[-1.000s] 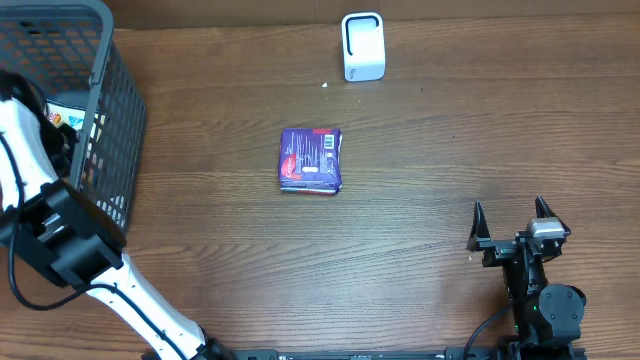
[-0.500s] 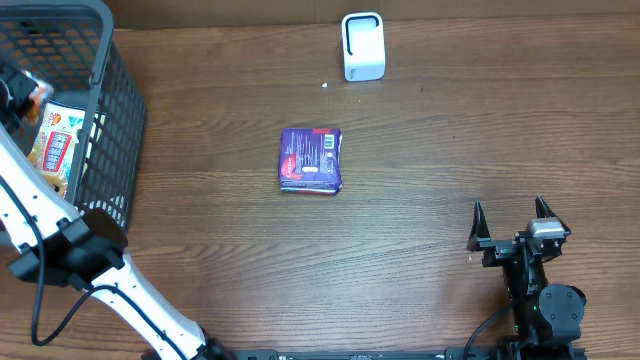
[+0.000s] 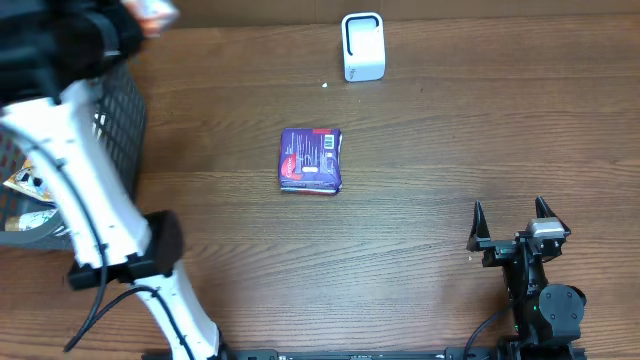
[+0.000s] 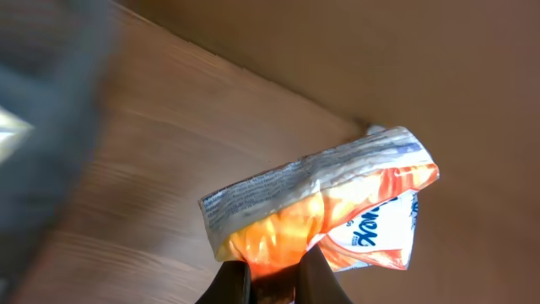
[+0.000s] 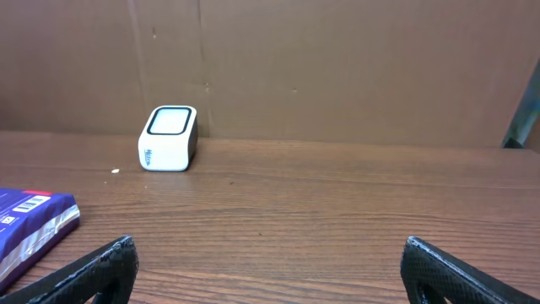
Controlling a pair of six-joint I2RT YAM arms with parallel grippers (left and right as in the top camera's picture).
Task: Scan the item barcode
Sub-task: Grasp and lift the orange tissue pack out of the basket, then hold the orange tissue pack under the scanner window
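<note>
The orange and white snack packet (image 3: 153,13) is clear of the basket, so my left gripper should go on to the open table (image 3: 376,160) past the purple packet before it lets go there.
In the left wrist view an orange and white snack packet (image 4: 325,207) hangs above the wooden table, with my left gripper (image 4: 274,285) shut on its lower edge. Overhead, that arm is raised and blurred at the back left, over the basket's far rim, and the packet (image 3: 158,10) shows at its tip. The white barcode scanner (image 3: 363,46) (image 5: 169,138) stands at the back centre of the table. My right gripper (image 3: 510,222) (image 5: 274,270) rests at the front right, open, with only bare table between its fingers.
A purple packet (image 3: 311,160) (image 5: 29,226) lies flat at the table's middle, barcode side up. The dark mesh basket (image 3: 125,110) stands at the left edge, another packet (image 3: 25,182) showing beside the white arm. A brown board wall closes the back.
My left arm has risen out of the basket with the orange packet and swung up toward the back. The right arm, purple packet and scanner have not moved.
</note>
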